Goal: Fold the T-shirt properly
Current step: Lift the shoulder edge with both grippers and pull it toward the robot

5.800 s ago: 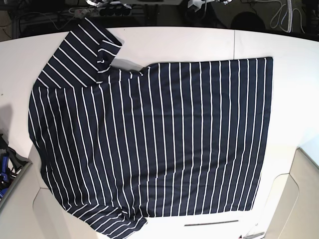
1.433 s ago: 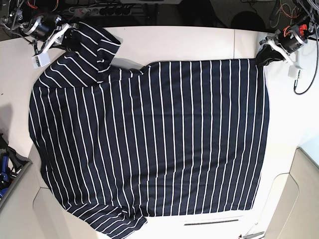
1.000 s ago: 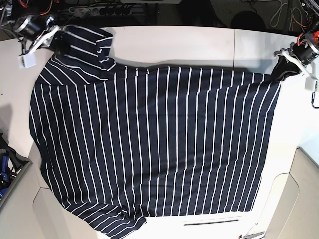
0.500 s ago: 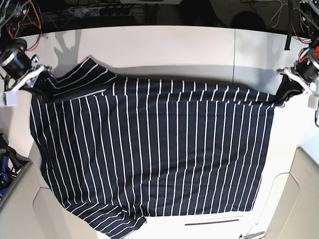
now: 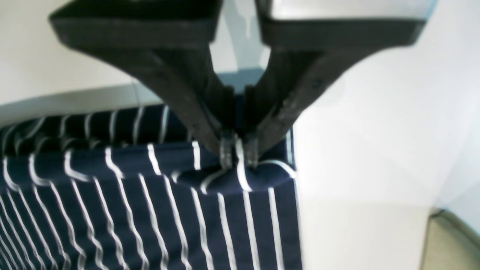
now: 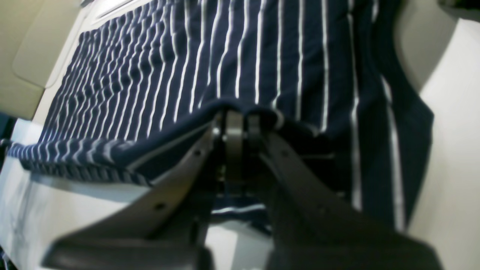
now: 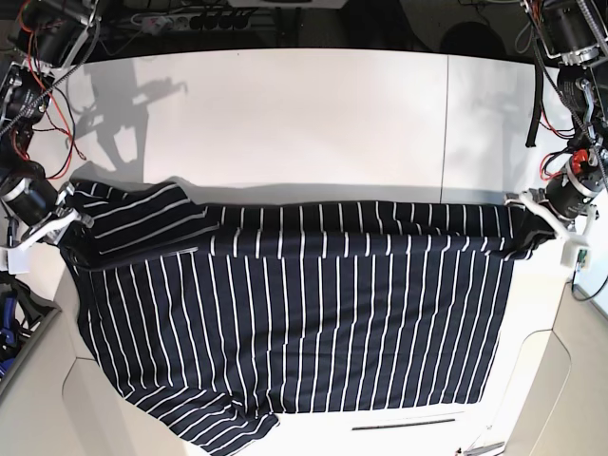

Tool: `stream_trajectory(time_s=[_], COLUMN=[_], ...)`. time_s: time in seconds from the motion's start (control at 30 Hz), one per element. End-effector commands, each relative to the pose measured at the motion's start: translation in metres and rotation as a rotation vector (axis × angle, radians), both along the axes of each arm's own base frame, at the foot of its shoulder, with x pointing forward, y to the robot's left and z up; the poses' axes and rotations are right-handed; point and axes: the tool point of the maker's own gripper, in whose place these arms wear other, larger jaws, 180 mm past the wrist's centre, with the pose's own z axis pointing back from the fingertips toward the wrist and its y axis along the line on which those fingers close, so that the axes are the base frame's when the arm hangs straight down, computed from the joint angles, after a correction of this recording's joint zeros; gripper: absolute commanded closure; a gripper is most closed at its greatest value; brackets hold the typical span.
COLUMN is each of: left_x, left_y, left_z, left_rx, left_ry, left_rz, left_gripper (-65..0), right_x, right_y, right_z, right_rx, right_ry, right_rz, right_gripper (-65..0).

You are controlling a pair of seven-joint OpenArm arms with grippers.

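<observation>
My right gripper is holding its corner of the T-shirt's held edge (image 7: 351,251), which sags between the grippers but is already over the T-shirt's bottom layer (image 7: 112,293), so it should keep carrying that corner outward over that layer and release it there.
The dark navy T-shirt (image 7: 304,313) with thin white stripes lies across the white table (image 7: 313,114), its far edge lifted and carried toward the near side as a fold. My left gripper (image 7: 532,214) at the right is shut on the shirt's far right corner; in the left wrist view the left gripper (image 5: 238,153) pinches a bunched fold of the T-shirt (image 5: 150,210). At the left, my right gripper (image 7: 65,220) is shut on the sleeve-side corner. The right wrist view shows that gripper (image 6: 238,123) clamping the T-shirt's (image 6: 225,63) sleeve.
A beige raised ledge (image 7: 570,380) borders the table at the lower right, and another one (image 7: 38,399) at the lower left. A dark tool tray (image 7: 11,328) sits at the left edge. Cables and a power strip (image 7: 190,17) run behind the far edge.
Both grippers have drawn the shirt's far edge nearer, toward the table's front. The lifted fold is now held up over the shirt's far part and more bare table shows behind it.
</observation>
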Motion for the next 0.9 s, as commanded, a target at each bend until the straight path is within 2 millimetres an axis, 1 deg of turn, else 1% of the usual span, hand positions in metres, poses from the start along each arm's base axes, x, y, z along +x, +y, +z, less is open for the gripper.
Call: stream_trajectory(time_s=[0.0,0.1,0.2,0.3,0.4,0.47,0.5,0.57,0.67,0.7,0.73,0.77,0.8,0.83,0.87], left_x=[0.015,0.028,0.04,0.047,0.052,0.052,0.052,0.051,0.051,0.051,0.052,0.051,0.05,0.048,0.046], left_y=[0.005,0.005,-0.001,-0.005,-0.003,-0.002,0.0,0.005,0.008,0.008,0.008,0.006,0.004,0.004,0.004], left_z=[0.017,0.011,0.009,0.007,0.01,0.009,0.007,0.004,0.002,0.003,0.003,0.003,0.002,0.0,-0.002], left_rx=[-0.007,-0.048,-0.081,-0.071,-0.08,-0.086,-0.088,-0.093,-0.099,-0.104,-0.111,-0.125,-0.145,-0.166,-0.189], left_ry=[-0.061,-0.052,-0.055,-0.046,-0.061,-0.063,-0.058,-0.049,-0.043,-0.046,-0.047,-0.039,-0.027,-0.007,0.014], left_rz=[0.005,0.015,0.005,-0.007,0.005,0.013,0.028,0.064,0.091,0.095,0.094,0.092,0.09,0.094,0.105], left_gripper=[0.0,0.0,0.0,0.0,0.0,0.0,-1.5,-8.2,-17.3,-20.6,-24.1,-27.7,-30.9,-33.3,-34.1], right_x=[0.018,0.039,0.058,0.076,0.089,0.093,0.093,0.091,0.088,0.087,0.086,0.086,0.086,0.086,0.086], right_y=[-0.008,-0.008,0.0,0.007,0.013,0.015,0.016,0.018,0.018,0.018,0.019,0.018,0.018,0.017,0.015], right_z=[0.022,0.02,0.019,0.016,0.012,0.006,0.003,-0.005,-0.015,-0.016,-0.017,-0.016,-0.012,-0.007,0.0], right_rx=[0.0,0.01,0.022,-0.003,-0.032,-0.043,-0.04,-0.031,-0.017,-0.015,-0.011,-0.001,0.018,0.04,0.062], right_ry=[-0.077,-0.073,-0.066,-0.05,-0.043,-0.028,-0.015,0.006,0.034,0.04,0.044,0.044,0.037,0.026,0.012], right_rz=[-0.017,-0.022,-0.001,0.021,0.033,0.036,0.035,0.039,0.037,0.037,0.04,0.04,0.038,0.034,0.027], right_gripper=[0.0,0.0,0.0,0.0,0.0,0.0,0.0,-0.8,-22.9,-29.0,-33.4,-35.5,-35.6,-35.6,-35.6])
